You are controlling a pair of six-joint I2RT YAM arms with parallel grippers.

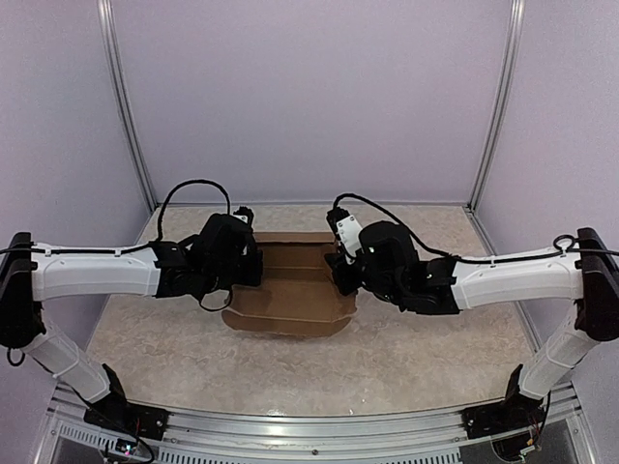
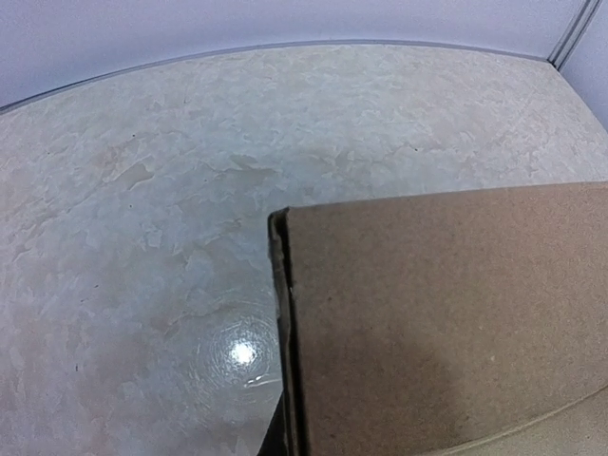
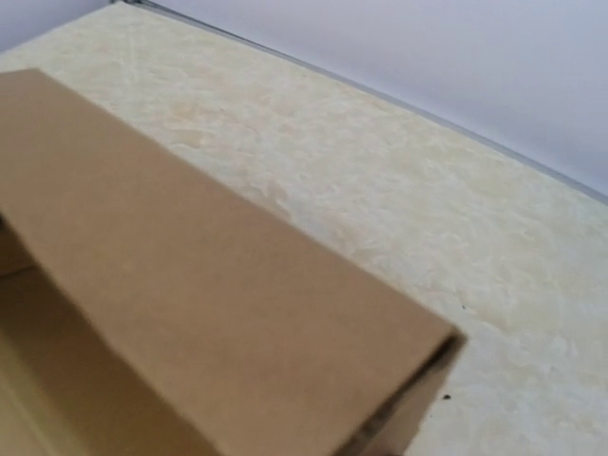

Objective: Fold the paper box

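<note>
Next, my left gripper comes across because the raised panel gapes at its corner point(image 3: 410, 391) by my right gripper. It should press that end point(image 3: 375, 334) of the panel while my right gripper holds the panel.
The paper box point(image 1: 290, 302) is plain brown cardboard, partly folded, held up in the air over the middle of the table with rounded front flaps spread flat. My left gripper point(image 1: 253, 267) is at the box's left side and my right gripper point(image 1: 340, 276) is at its right side. In the left wrist view a raised cardboard panel point(image 2: 446, 323) fills the lower right, its double-layered edge upright. In the right wrist view a cardboard wall point(image 3: 209, 313) crosses the frame and covers the fingers. Neither pair of fingertips shows clearly.
The box is held above a beige marbled table point(image 1: 416, 358). Lilac walls and metal corner posts point(image 1: 128, 106) enclose the back and sides. A metal rail point(image 1: 290, 430) runs along the near edge between the arm bases.
</note>
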